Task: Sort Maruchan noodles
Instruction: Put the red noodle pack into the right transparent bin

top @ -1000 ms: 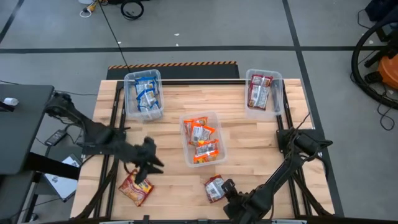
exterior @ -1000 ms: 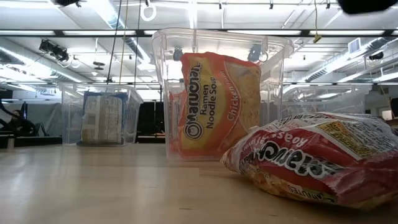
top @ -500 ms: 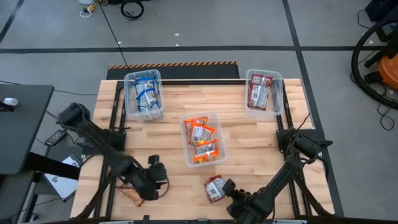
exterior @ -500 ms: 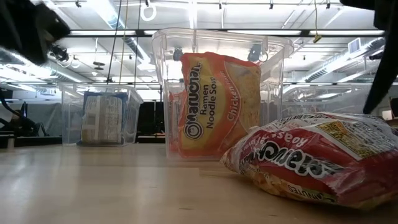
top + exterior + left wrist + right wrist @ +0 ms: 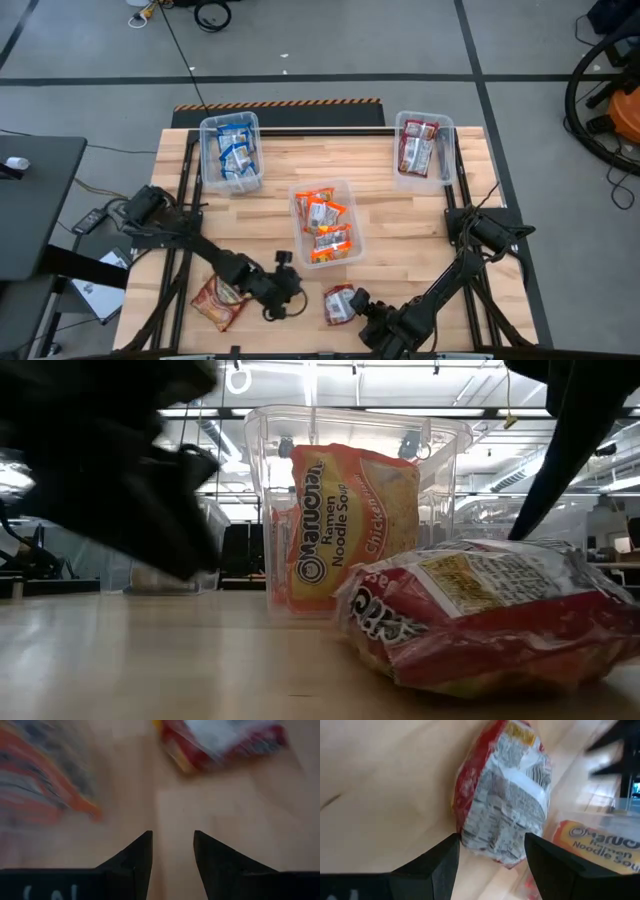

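Note:
The dark red packet (image 5: 490,622) lies loose at my right gripper's open fingers, so next my left gripper braces its opposite end (image 5: 368,610) before my right gripper closes.
A dark red noodle packet (image 5: 340,303) lies flat on the table near its near edge; it fills the low view's right (image 5: 490,620). My right gripper (image 5: 358,306) is open at the packet's right end, and its fingers stand on either side of that end (image 5: 490,851). My left gripper (image 5: 290,287) is open just left of this packet, low over bare wood (image 5: 172,840), touching nothing. A second loose packet, orange-red (image 5: 218,301), lies flat in front of the left arm, partly under it. Other packets sit sorted in three clear bins. My right gripper comes level from the table's right, its open fingers flanking the red packet's end. One fingertip (image 5: 451,845) is close against the packet's crinkled edge (image 5: 462,836); whether it touches, I cannot tell. The packet lies flat on the table.
Blue packets fill the far-left bin (image 5: 230,150), orange ones the middle bin (image 5: 325,222), dark red ones the far-right bin (image 5: 426,146). The middle bin (image 5: 350,510) stands right behind the red packet. Bare wood lies between the bins and along the left.
My left arm has swung from over the orange-red packet toward the table's right along the near edge and has come down low, ending beside the red packet. The red packet has slid a little toward the left and turned; my right gripper has followed it leftward.

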You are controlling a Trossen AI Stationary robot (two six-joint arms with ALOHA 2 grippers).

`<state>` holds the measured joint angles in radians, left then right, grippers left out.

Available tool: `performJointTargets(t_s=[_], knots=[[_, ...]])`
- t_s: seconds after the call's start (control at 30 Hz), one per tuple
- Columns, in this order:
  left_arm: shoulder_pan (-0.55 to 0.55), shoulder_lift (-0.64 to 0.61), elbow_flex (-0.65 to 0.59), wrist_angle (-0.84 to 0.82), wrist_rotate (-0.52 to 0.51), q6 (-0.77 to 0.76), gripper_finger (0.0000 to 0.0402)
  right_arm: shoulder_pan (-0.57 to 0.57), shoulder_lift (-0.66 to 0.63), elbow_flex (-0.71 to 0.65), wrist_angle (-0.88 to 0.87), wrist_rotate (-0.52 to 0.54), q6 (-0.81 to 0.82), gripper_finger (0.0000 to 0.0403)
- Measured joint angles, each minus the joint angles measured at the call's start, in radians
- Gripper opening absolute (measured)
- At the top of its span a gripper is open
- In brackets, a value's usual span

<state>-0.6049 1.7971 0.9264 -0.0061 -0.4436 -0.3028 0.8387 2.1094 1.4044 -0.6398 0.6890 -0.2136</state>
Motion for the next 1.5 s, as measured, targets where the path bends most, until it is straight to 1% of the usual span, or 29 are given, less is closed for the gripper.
performJointTargets(t_s=[0.1, 0.2, 0.3, 0.37, 0.43, 0.53, 0.6, 0.73, 0.8, 0.9, 1.17, 1.3, 1.5], knots=[[0.04, 0.016, 0.0, 0.045, 0.004, 0.002, 0.0149, 0.002, 0.0, 0.0, 0.037, -0.001, -0.024, 0.0229], [0.067, 0.037, 0.0, 0.085, 0.046, 0.03, 0.0149, -0.004, 0.0, 0.0, 0.079, -0.001, -0.026, 0.0228], [0.072, 0.07, 0.0, 0.12, 0.075, 0.035, 0.0149, -0.017, 0.0, 0.0, 0.116, -0.002, -0.034, 0.0226], [0.072, 0.091, 0.0, 0.16, 0.075, 0.037, 0.0149, -0.027, 0.0, 0.0, 0.152, -0.007, -0.045, 0.0224], [0.072, 0.111, 0.0, 0.202, 0.083, 0.037, 0.0149, -0.036, 0.0, 0.0, 0.191, -0.044, -0.068, 0.0221], [0.069, 0.132, 0.0, 0.248, 0.099, 0.036, 0.0149, -0.043, 0.0, 0.0, 0.253, -0.148, -0.101, 0.0217], [0.068, 0.135, 0.0, 0.268, 0.1, 0.035, 0.0149, -0.042, 0.01, 0.0, 0.295, -0.163, -0.122, 0.0215], [0.07, 0.135, 0.0, 0.287, 0.093, 0.039, 0.0149, -0.04, 0.044, -0.014, 0.384, -0.115, -0.177, 0.0215], [0.077, 0.138, 0.0, 0.293, 0.087, 0.071, 0.0149, -0.045, 0.061, -0.014, 0.389, -0.069, -0.211, 0.0215], [0.088, 0.153, -0.002, 0.294, 0.091, 0.126, 0.0149, -0.057, 0.065, -0.014, 0.373, -0.026, -0.208, 0.0214], [0.1, 0.187, 0.0, 0.367, 0.151, 0.141, 0.0149, -0.063, 0.06, -0.013, 0.335, 0.058, -0.204, 0.0213], [0.096, 0.195, 0.0, 0.416, 0.176, 0.143, 0.0149, -0.063, 0.06, 0.003, 0.276, 0.106, -0.151, 0.0213], [0.086, 0.195, 0.003, 0.441, 0.185, 0.137, 0.0149, -0.063, 0.06, 0.011, 0.212, 0.112, -0.023, 0.0213]])
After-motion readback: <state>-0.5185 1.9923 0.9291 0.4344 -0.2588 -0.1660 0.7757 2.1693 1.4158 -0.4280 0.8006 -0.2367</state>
